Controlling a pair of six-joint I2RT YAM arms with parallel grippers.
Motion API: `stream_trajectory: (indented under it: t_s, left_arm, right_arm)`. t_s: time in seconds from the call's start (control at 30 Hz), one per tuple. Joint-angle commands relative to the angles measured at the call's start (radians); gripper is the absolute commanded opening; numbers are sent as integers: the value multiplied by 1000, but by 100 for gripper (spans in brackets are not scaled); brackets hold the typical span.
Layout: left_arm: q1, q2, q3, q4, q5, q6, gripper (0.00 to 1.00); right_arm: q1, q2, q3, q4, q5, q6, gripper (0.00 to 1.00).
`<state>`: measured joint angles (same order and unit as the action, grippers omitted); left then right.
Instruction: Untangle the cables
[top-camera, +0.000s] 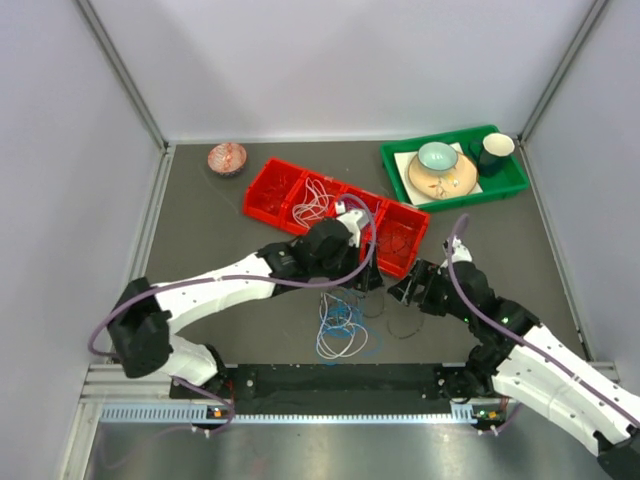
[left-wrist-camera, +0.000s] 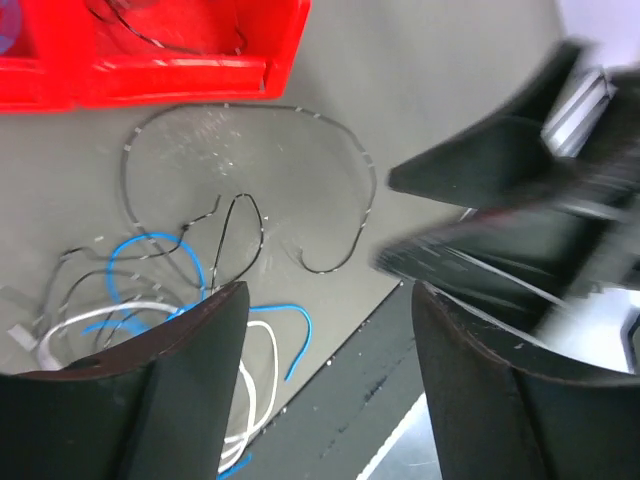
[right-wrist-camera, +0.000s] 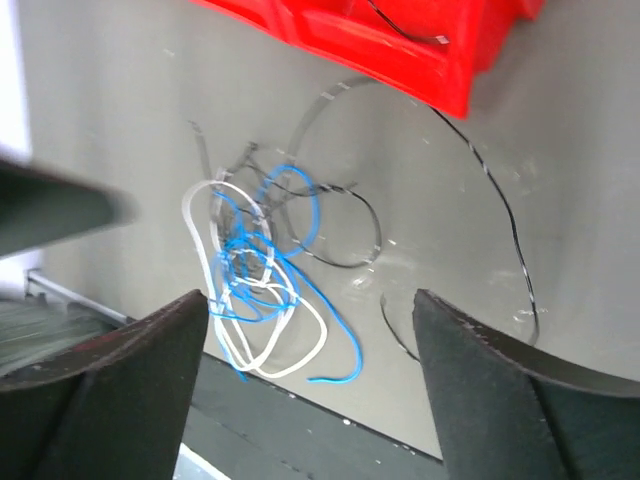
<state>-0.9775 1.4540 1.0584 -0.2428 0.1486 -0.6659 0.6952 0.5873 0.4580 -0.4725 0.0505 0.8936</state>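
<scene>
My left gripper is above where the black cable enters the tangle (right-wrist-camera: 316, 190). It needs to move away before my right gripper picks up the black cable there (right-wrist-camera: 376, 236).
A tangle of blue and white cables (top-camera: 340, 328) lies on the grey mat in front of the red tray (top-camera: 270, 190). Thin black cables (top-camera: 403, 327) loop beside it. More white cables (top-camera: 313, 201) lie inside the tray. My left gripper (top-camera: 366, 279) is open and empty just above the tangle. In the left wrist view (left-wrist-camera: 325, 385) the blue and white cables (left-wrist-camera: 150, 320) lie at its left finger and a black cable loop (left-wrist-camera: 250, 165) lies ahead. My right gripper (top-camera: 402, 291) is open and empty. In the right wrist view (right-wrist-camera: 312, 395) it hovers over the tangle (right-wrist-camera: 255, 280).
A green tray (top-camera: 398, 170) with a plate, a teal bowl (top-camera: 437, 156) and a dark cup (top-camera: 495, 150) stands at the back right. A reddish round object (top-camera: 227, 158) sits at the back left. A black rail (top-camera: 340, 378) runs along the near edge. Walls close the sides.
</scene>
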Motion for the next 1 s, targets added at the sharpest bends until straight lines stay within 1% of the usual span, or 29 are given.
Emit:
stream_trajectory:
  t_s: [0.0, 0.03, 0.1, 0.2, 0.23, 0.3, 0.33, 0.4, 0.43, 0.47, 0.57, 0.6, 0.73, 0.97]
  left_arm:
    - [23, -162, 2, -107, -121, 20, 72]
    - [36, -182, -8, -128, -171, 12, 72]
    - [80, -254, -40, -174, -220, -3, 72]
    - [132, -358, -95, -188, -271, -27, 71]
    - [143, -380, -107, -196, -321, -40, 71]
    - [163, -431, -133, -217, -363, -50, 70]
    - [169, -441, -138, -228, -388, -60, 70]
    - [181, -461, -149, -243, -391, -66, 70]
    - [183, -463, -155, -257, -389, -72, 70]
    - [181, -469, -162, -259, -382, -75, 70]
    - [183, -477, -186, -250, -363, -84, 70]
    - [183, -477, -187, -248, -360, -86, 70]
    - [184, -475, -196, -239, -350, -87, 69]
    - [184, -480, -219, -214, -337, -86, 69]
  right_arm:
    - [15, 64, 16, 18, -9, -12, 83]
    - [23, 72, 16, 28, -9, -7, 83]
    - [67, 95, 14, 41, 6, 5, 82]
    - [137, 138, 21, 81, 64, 10, 83]
    - [154, 194, 34, 90, 102, 8, 83]
    - [187, 267, 54, 117, 139, -19, 82]
    - [217, 345, 89, 115, 184, -33, 82]
    - [236, 426, 125, 107, 212, -74, 81]
    - [245, 459, 154, 107, 232, -91, 77]
    - [247, 535, 171, 107, 241, -122, 74]
    - [248, 633, 223, 106, 276, -163, 71]
    - [248, 657, 235, 106, 291, -177, 70]
    - [248, 726, 301, 114, 354, -240, 70]
    - [248, 796, 355, 140, 373, -330, 68]
